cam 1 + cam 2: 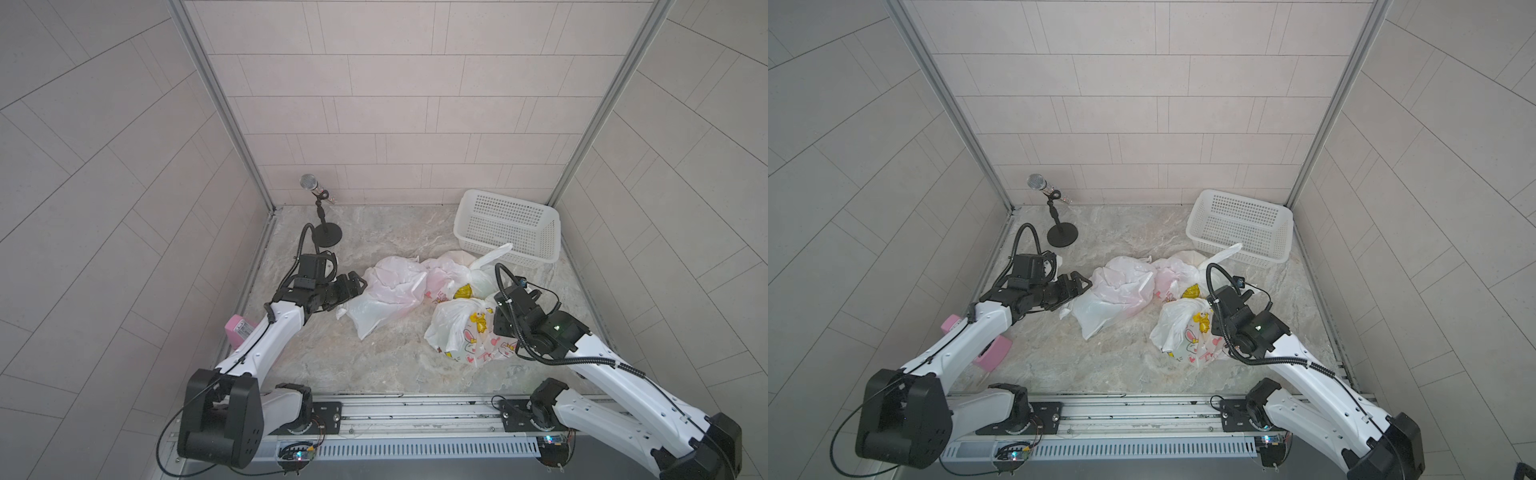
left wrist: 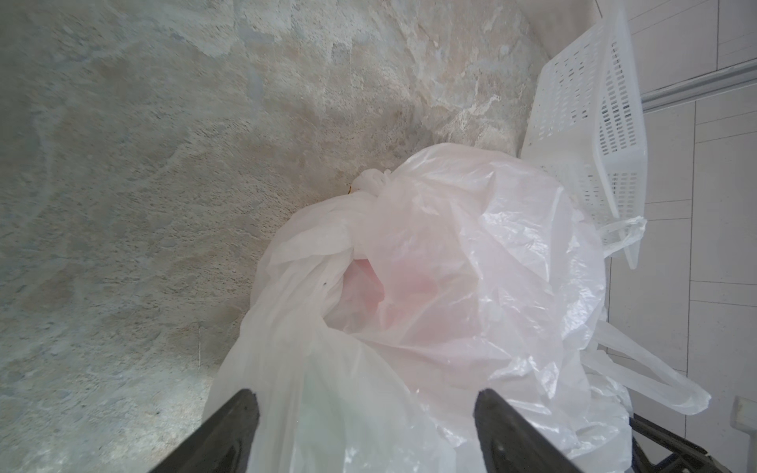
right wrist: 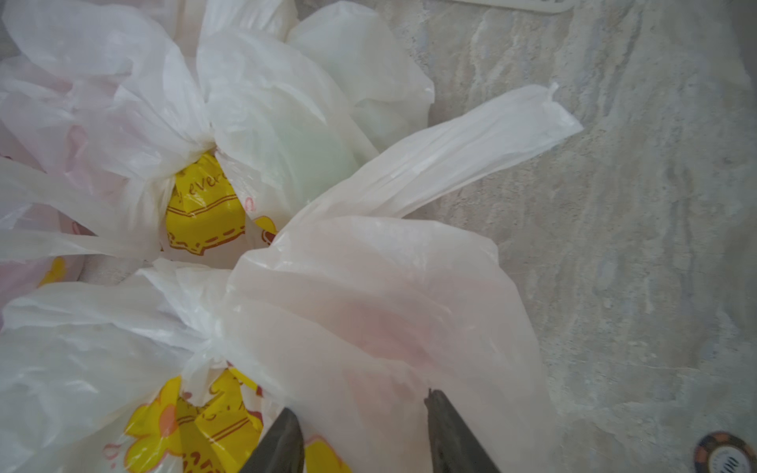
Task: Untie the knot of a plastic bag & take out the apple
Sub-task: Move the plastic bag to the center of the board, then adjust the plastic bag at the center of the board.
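My right gripper should come over and turn the white bag's body (image 1: 397, 280) first, because the white bag is slumped with loose film spread (image 1: 365, 315) at my left gripper.
Several knotted plastic bags lie heaped mid-table. A plain white bag (image 1: 386, 295) is on the left, a cartoon-printed bag (image 1: 457, 328) on the right. My left gripper (image 1: 359, 284) is open at the white bag's left edge; in the left wrist view its film fills the wide gap of the left gripper (image 2: 364, 413), and a knot (image 2: 368, 184) sits at the far end. My right gripper (image 3: 360, 409) is half closed, still open, with pale film between its fingers beside the printed bag's knot (image 3: 205, 352). The apple is hidden; only a pink tint shows through the film.
A white perforated basket (image 1: 511, 198) stands at the back right, one bag handle draped against it. A microphone on a black stand (image 1: 326, 232) is at the back left. A pink block (image 1: 239, 330) lies under my left arm.
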